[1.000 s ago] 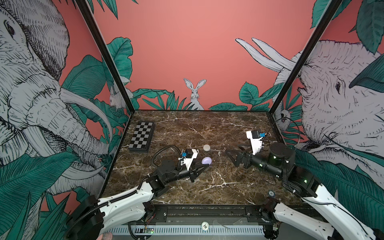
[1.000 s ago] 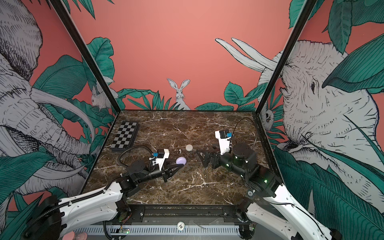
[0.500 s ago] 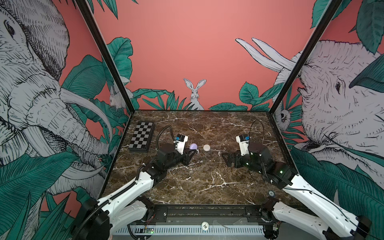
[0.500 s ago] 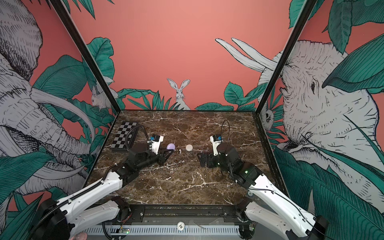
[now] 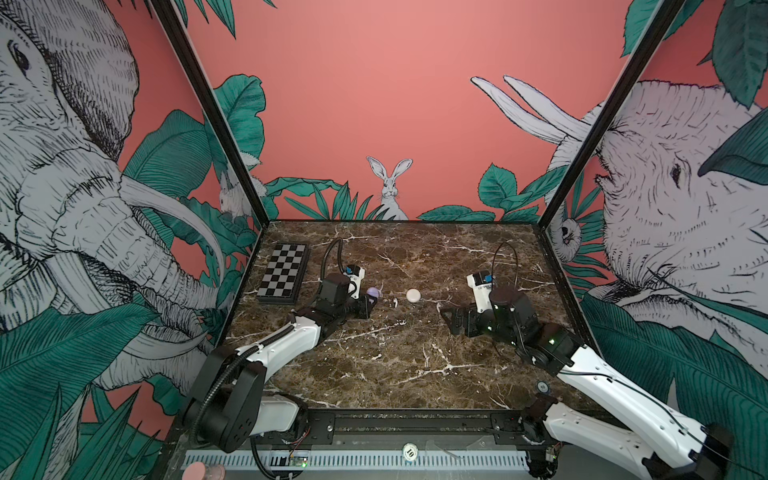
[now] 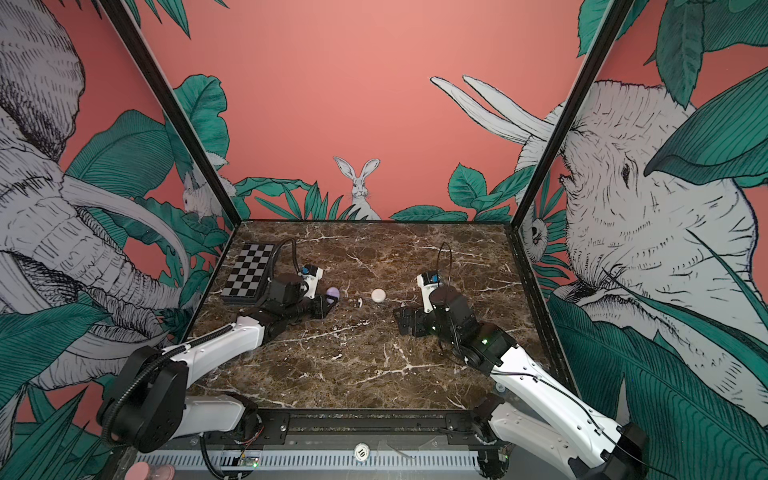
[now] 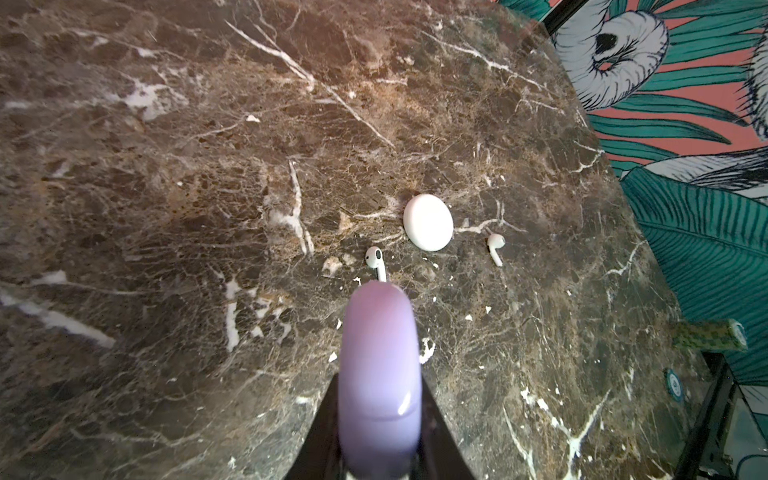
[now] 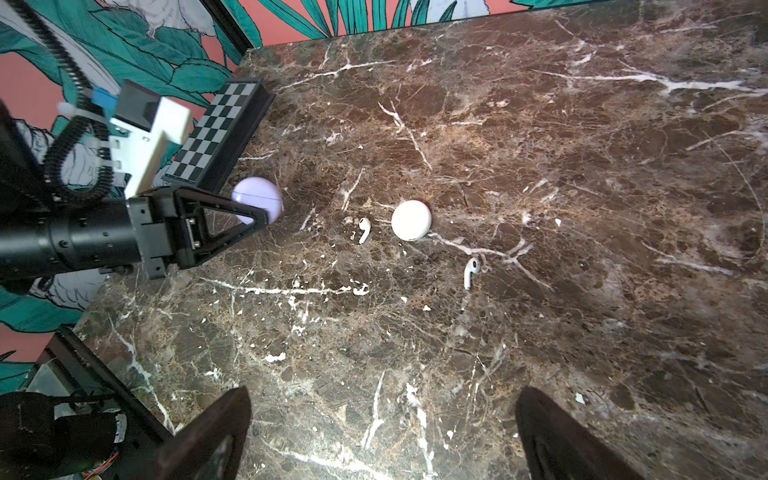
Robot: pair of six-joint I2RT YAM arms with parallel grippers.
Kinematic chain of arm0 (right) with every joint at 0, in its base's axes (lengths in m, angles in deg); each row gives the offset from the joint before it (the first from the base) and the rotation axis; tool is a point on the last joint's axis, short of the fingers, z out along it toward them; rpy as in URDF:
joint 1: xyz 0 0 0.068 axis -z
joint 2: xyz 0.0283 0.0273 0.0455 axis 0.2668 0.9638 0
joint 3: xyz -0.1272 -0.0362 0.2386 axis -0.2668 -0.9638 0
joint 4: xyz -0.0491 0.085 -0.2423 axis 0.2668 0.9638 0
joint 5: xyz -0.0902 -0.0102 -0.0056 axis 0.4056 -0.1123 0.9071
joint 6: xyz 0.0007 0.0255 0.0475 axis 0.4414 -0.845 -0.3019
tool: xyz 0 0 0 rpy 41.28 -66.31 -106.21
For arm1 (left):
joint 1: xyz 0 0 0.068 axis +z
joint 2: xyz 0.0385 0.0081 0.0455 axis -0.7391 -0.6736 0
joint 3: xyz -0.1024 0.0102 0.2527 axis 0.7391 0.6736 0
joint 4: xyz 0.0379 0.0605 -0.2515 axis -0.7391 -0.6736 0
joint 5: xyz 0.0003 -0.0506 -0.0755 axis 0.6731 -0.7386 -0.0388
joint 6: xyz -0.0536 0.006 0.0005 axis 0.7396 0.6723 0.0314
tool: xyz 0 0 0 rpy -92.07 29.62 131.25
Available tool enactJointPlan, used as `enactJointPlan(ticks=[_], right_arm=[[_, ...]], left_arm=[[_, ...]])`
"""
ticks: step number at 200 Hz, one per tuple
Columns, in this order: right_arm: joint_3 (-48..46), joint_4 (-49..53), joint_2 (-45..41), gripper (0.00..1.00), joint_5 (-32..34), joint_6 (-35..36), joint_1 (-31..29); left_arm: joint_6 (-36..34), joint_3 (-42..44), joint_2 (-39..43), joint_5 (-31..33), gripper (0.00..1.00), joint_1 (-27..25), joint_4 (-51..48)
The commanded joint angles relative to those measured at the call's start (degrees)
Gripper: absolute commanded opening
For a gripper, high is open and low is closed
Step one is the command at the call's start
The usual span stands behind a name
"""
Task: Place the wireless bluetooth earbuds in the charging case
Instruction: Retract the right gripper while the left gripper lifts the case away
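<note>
My left gripper should keep lowering the lilac case [image 6: 333, 293], which hangs just above open marble [image 7: 244, 308] and clear of both earbuds, until the case rests there, and then let go.
My left gripper [image 5: 370, 305] [image 7: 378, 386] is shut on a closed round lilac charging case [image 5: 373, 292] [image 7: 378, 374] [image 8: 255, 199], held on edge well above the marble. A closed white round case [image 5: 413, 295] [image 7: 428, 222] [image 8: 411, 220] lies mid-table. One white earbud [image 7: 375, 262] [image 8: 364, 228] [image 5: 394, 301] lies between the two cases. A second white earbud [image 7: 496, 246] [image 8: 471, 272] lies on the far side of the white case, toward my right gripper [image 5: 451, 322] [image 8: 384, 392]. That gripper is open and empty, well above the table.
A folded chessboard [image 5: 284, 274] [image 8: 220, 129] lies at the back left, just behind the left wrist. A small round token [image 5: 542, 387] sits at the front right edge. Patterned walls enclose three sides of the marble table [image 5: 395, 365].
The left gripper has carried the lilac case back and to the left, toward the chessboard. The right arm has swung inward and lowered, its jaws staying wide.
</note>
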Motion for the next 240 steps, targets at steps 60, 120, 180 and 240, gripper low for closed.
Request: enactJointPlan(ticks=[60,120,180,240], right_arm=[[-2.7,-4.9,1.2,0.98,-3.6,-2.1,0.3],[-4.6,-6.9,1.4,0.98,-4.7,-3.2,0.3],[-5.1,-8.5,2.4,0.98,-6.2,-4.0,0.2],[-5.8,-9.9,2.9,0.98,-7.1,-4.6,0.2]], left_arm=[[-0.2,-6.9,-10.9,-0.8,0.0,1.5,-3.6],[-3.0,-12.2,-17.7,1.5,0.0,1.8,-7.7],[-2.6,-13.6,-20.7,1.2,0.0,2.4,-8.5],[-2.5,-13.9,-21.6,0.7,0.0,2.5,-9.5]])
